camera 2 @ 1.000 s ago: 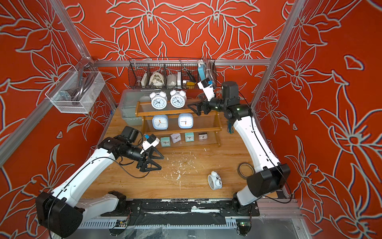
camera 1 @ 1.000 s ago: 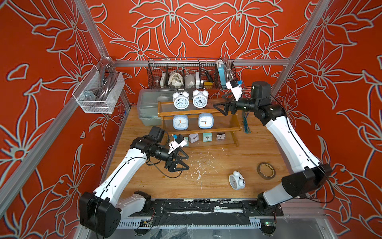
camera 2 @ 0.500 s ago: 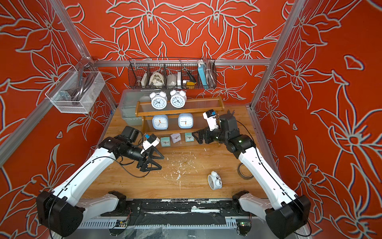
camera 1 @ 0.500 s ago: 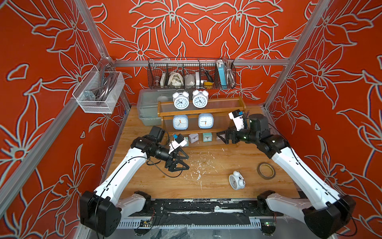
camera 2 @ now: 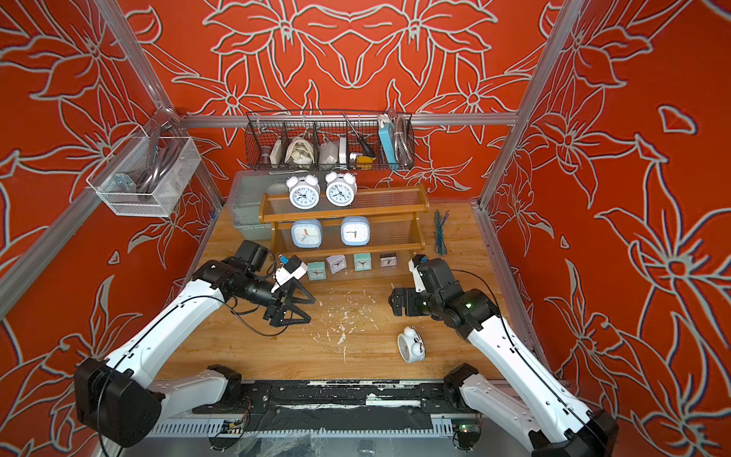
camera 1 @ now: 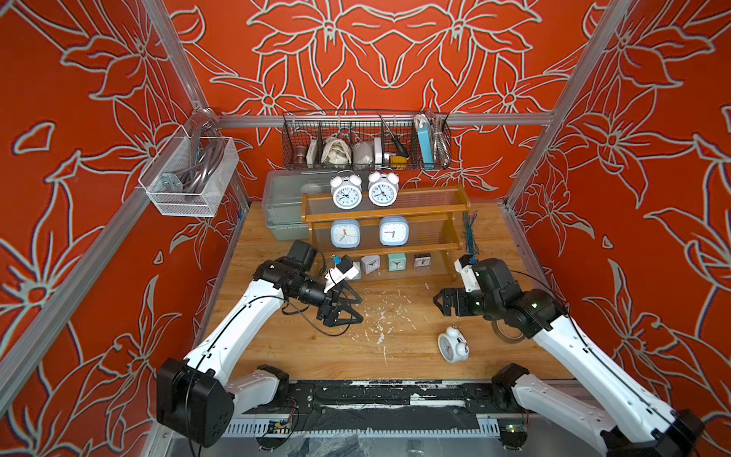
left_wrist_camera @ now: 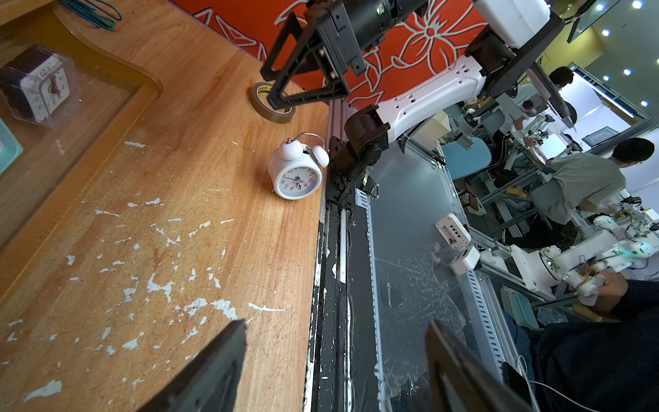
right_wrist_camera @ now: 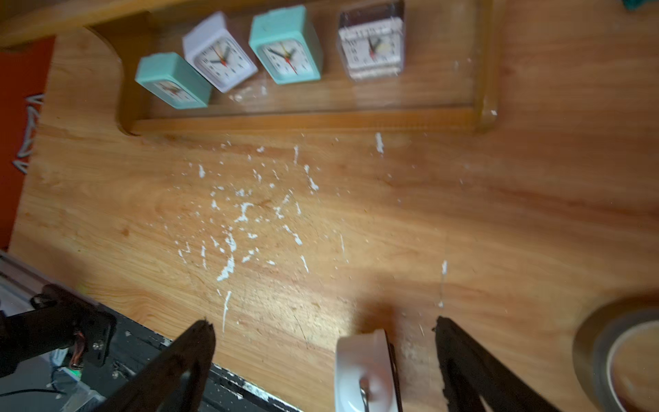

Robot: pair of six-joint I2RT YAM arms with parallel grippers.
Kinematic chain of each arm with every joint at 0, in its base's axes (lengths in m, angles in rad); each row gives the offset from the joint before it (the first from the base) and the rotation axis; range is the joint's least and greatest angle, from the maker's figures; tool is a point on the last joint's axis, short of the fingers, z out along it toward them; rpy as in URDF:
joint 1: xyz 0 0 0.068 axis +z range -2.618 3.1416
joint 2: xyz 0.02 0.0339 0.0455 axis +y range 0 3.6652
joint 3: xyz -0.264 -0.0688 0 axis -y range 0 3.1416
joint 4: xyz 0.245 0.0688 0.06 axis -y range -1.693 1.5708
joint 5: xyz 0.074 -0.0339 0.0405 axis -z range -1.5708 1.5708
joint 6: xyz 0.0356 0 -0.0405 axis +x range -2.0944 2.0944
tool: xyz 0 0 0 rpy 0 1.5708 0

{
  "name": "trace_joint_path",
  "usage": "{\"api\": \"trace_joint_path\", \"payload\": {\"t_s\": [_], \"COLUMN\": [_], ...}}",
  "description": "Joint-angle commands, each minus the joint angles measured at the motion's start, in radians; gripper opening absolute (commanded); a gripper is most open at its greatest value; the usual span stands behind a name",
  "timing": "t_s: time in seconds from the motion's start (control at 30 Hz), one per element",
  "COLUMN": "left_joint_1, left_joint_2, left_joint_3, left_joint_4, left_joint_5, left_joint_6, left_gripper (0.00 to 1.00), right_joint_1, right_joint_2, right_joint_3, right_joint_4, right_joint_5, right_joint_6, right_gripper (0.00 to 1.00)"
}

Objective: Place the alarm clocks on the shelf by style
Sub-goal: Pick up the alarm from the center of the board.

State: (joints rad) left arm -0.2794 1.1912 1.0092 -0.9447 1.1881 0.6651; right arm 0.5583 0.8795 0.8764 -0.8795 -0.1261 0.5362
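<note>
My open right fingers line up across the third white twin-bell clock's narrow body (right_wrist_camera: 366, 374). I should descend next until they're on either side of its face and back (camera 1: 453, 346).
The wooden shelf (camera 1: 427, 212) holds two white twin-bell alarm clocks (camera 1: 346, 192) on its top tier. Two light-blue square ones (camera 1: 345, 233) stand on the middle tier, and small cube clocks (right_wrist_camera: 285, 50) line the bottom tier. A third white twin-bell clock (camera 1: 453, 343) (left_wrist_camera: 297, 171) stands upright on the table near the front edge. My right gripper (camera 1: 440, 304) (right_wrist_camera: 322, 321) hovers just above it, open, and the clock's white body (right_wrist_camera: 363, 371) shows between its fingers, untouched. My left gripper (camera 1: 360, 310) (left_wrist_camera: 337, 323) hangs open and empty over the table's left middle.
A tape roll (camera 1: 506, 334) lies under my right forearm. A bundle of green wire (camera 1: 470, 233) lies right of the shelf, and a grey bin (camera 1: 283, 205) stands behind its left end. A black wire basket (camera 1: 366, 142) hangs on the back wall.
My right arm has swung from the shelf's top right end down to the front of the table, above the standing twin-bell clock. The left arm has stayed put.
</note>
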Motion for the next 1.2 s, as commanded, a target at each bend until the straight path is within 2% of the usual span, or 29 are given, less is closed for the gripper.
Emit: {"api": "trace_joint_path", "payload": {"t_s": [0.0, 0.2, 0.4, 0.77, 1.0, 1.17], "left_joint_1": [0.002, 0.002, 0.003, 0.002, 0.002, 0.002], "left_joint_2": [0.011, 0.023, 0.038, 0.041, 0.042, 0.042], "left_joint_3": [-0.018, -0.018, -0.020, -0.023, -0.024, -0.024], "left_joint_4": [0.008, 0.012, 0.018, 0.024, 0.027, 0.029], "left_joint_5": [0.010, 0.007, 0.008, 0.002, 0.002, 0.001], "left_joint_6": [0.007, 0.008, 0.007, 0.000, -0.004, -0.004], "left_gripper": [0.79, 0.79, 0.79, 0.79, 0.79, 0.79], "right_joint_1": [0.029, 0.084, 0.151, 0.180, 0.200, 0.213], "right_joint_2": [-0.020, 0.002, 0.000, -0.001, 0.006, 0.026], "right_joint_3": [-0.006, -0.046, -0.119, -0.189, -0.214, -0.228], "right_joint_4": [-0.174, -0.283, -0.227, -0.141, -0.094, -0.079], "right_joint_5": [0.104, 0.104, 0.072, 0.076, 0.057, 0.051], "right_joint_6": [0.082, 0.100, 0.115, 0.139, 0.140, 0.145], "right_gripper": [1.00, 1.00, 1.00, 0.99, 0.72, 0.63]}}
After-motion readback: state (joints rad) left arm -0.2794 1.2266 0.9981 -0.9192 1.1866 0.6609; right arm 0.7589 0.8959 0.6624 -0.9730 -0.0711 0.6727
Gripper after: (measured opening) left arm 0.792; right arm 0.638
